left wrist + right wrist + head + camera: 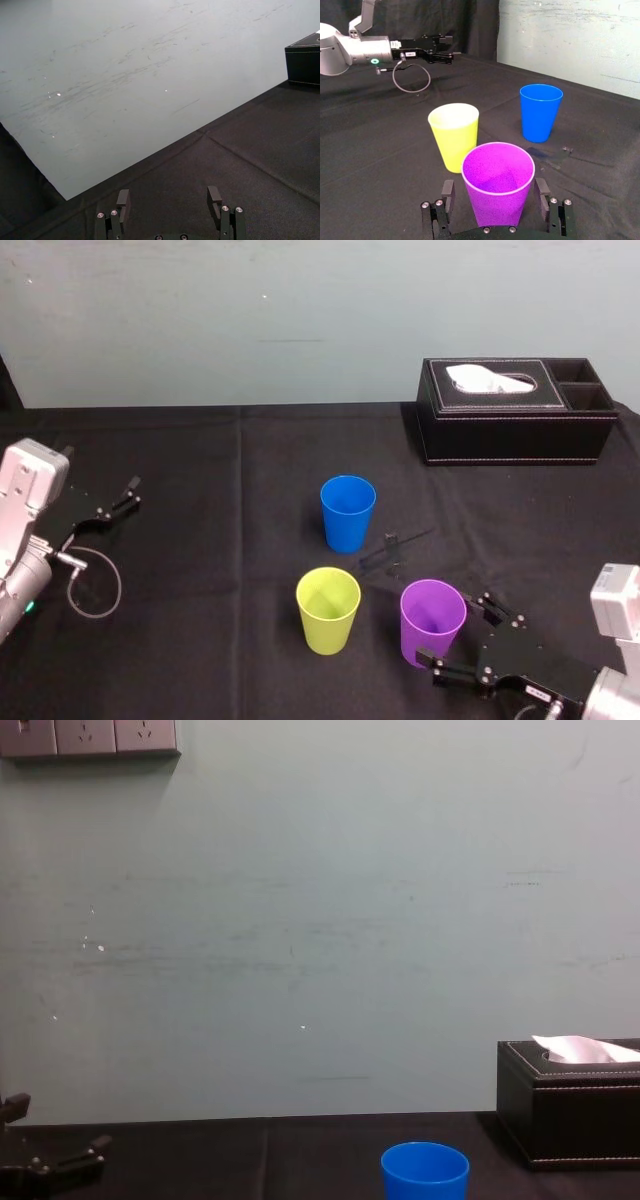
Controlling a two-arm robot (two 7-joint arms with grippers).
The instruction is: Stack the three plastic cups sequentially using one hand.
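My gripper is to lower the purple cup [498, 186] into the blue cup. The purple cup gets slimmer down to a narrow base [498, 219], so most of it will sink inside.
Three plastic cups stand upright on the black cloth: a blue cup [348, 512] [540, 112] [425, 1172] farthest from me, a yellow-green cup [328, 609] [454, 135] nearer on the left, and a purple cup [432, 621] [498, 182] nearer on the right. My right gripper [458, 630] [494, 192] is open and straddles the purple cup, one finger on each side with a slight gap. Far off at the table's left, my left gripper [130, 492] [170, 200] [442, 47] [60, 1160] hangs open and empty, with a white label and a grey cable loop.
A black tissue box [515, 410] [570, 1105] [304, 62] stands at the back right of the table, by the pale wall. The cups stand about a cup's width apart.
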